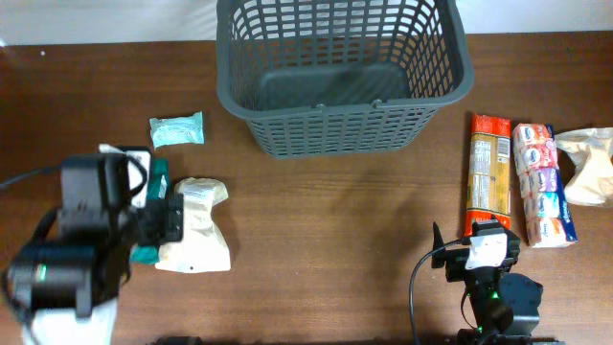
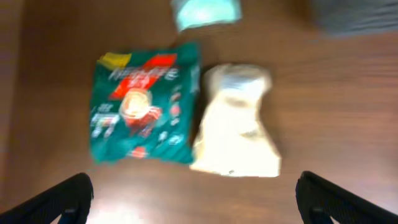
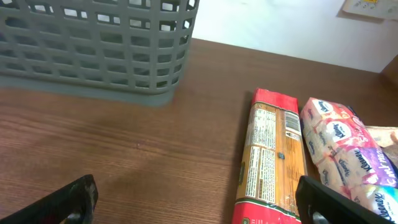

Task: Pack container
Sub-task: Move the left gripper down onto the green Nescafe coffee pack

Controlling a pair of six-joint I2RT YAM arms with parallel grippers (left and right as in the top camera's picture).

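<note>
The green coffee packet (image 2: 143, 104) lies wide and has an uneven, wavy edge (image 2: 140, 155). It will crease where I grip it and spread outward when I lift it.
The dark grey slotted container (image 1: 342, 115) stands at the table's far middle, with nothing in it; its wall also shows in the right wrist view (image 3: 93, 50). My left gripper (image 2: 196, 205) is open and empty, hovering above a green coffee packet (image 2: 146, 102) and a cream pouch (image 2: 236, 124). In the overhead view the left arm covers most of the green packet (image 1: 158, 177) beside the cream pouch (image 1: 196, 230). My right gripper (image 3: 199, 202) is open and empty near the front edge, just short of a long red-and-orange pasta packet (image 3: 270, 155).
A small pale-green packet (image 1: 177, 129) lies left of the container. At the right lie the pasta packet (image 1: 488, 172), a tissue multipack (image 1: 542, 182) and a beige bag (image 1: 589, 163). The table's front edge is close to both arms.
</note>
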